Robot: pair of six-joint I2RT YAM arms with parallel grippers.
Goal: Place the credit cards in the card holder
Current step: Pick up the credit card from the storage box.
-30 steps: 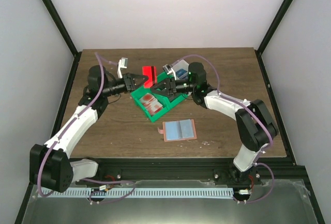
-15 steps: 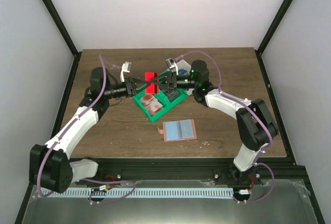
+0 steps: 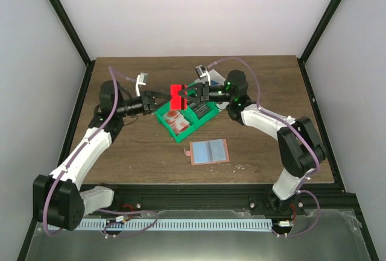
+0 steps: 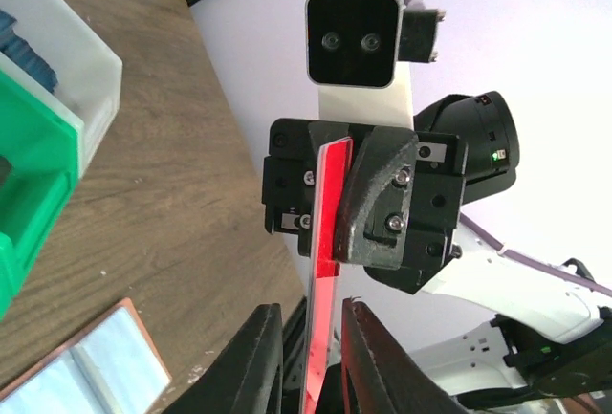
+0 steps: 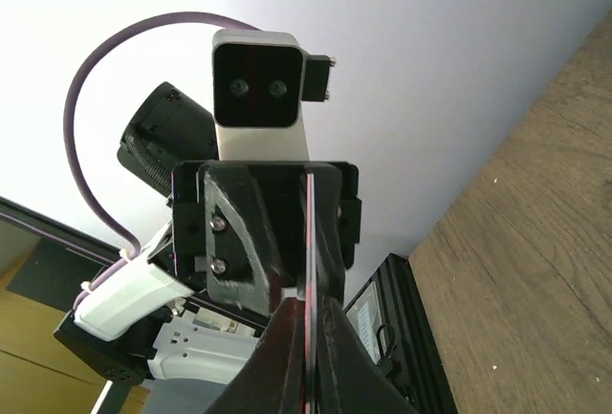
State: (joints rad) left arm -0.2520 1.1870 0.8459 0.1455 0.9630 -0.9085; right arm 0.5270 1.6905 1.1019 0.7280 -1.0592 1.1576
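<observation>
Red credit cards overlap in my right gripper, so I should use my left gripper to grip the cards' loose end, peel one card away and put it back in the green bin.
A red credit card is held tilted in the air above the green bin, its face mostly up, between the two grippers. My right gripper is shut on its right end; in the right wrist view the card shows edge-on, pinched between the fingers. My left gripper faces it from the left. Its jaws stand a little apart around the card, with a gap on each side. More red-and-white cards lie in the green bin. The salmon card holder lies open on the table, nearer the front.
A white bin with blue cards stands behind the green bin. The card holder's corner shows at the bottom left of the left wrist view. The black frame borders the table.
My right gripper came in from the right and shut on the red card. My left gripper, shut on it before, has loosened its jaws. The card sits slightly nearer the front and further right.
</observation>
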